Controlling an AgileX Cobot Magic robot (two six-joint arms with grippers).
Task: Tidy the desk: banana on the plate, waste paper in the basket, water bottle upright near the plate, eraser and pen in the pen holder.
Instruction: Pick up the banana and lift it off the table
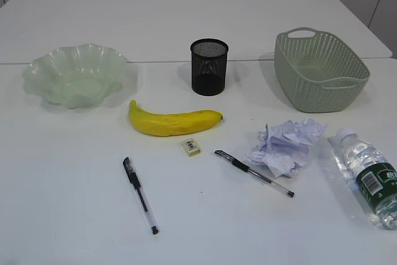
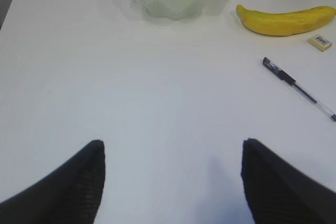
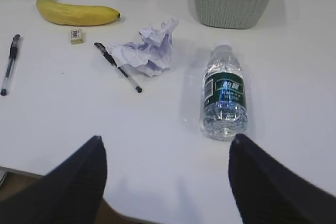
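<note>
My gripper will lower the yellow banana [image 1: 173, 123] into the pale green wavy plate. The plate has flaring sides [image 1: 111, 69], so the banana will settle inside with its ends leaning on them.
A yellow banana [image 1: 174, 122] lies mid-table, right of the pale green wavy plate [image 1: 75, 75]. A small eraser [image 1: 191, 147] sits just below the banana. One pen [image 1: 140, 194] lies at front left, another pen [image 1: 254, 173] beside the crumpled waste paper [image 1: 286, 146]. The water bottle [image 1: 368, 176] lies on its side at the right. The black mesh pen holder [image 1: 209, 66] and the green basket [image 1: 320, 70] stand at the back. My left gripper [image 2: 172, 145] is open over bare table. My right gripper [image 3: 165, 140] is open, short of the water bottle [image 3: 224, 100]. Neither gripper shows in the exterior view.
The table's near edge [image 3: 31, 174] runs under my right gripper's left finger. A seam between two tabletops [image 1: 155, 62] crosses behind the plate and pen holder. In the left wrist view, the banana [image 2: 286, 20], eraser [image 2: 320, 42] and pen [image 2: 296, 84] lie off to the right.
</note>
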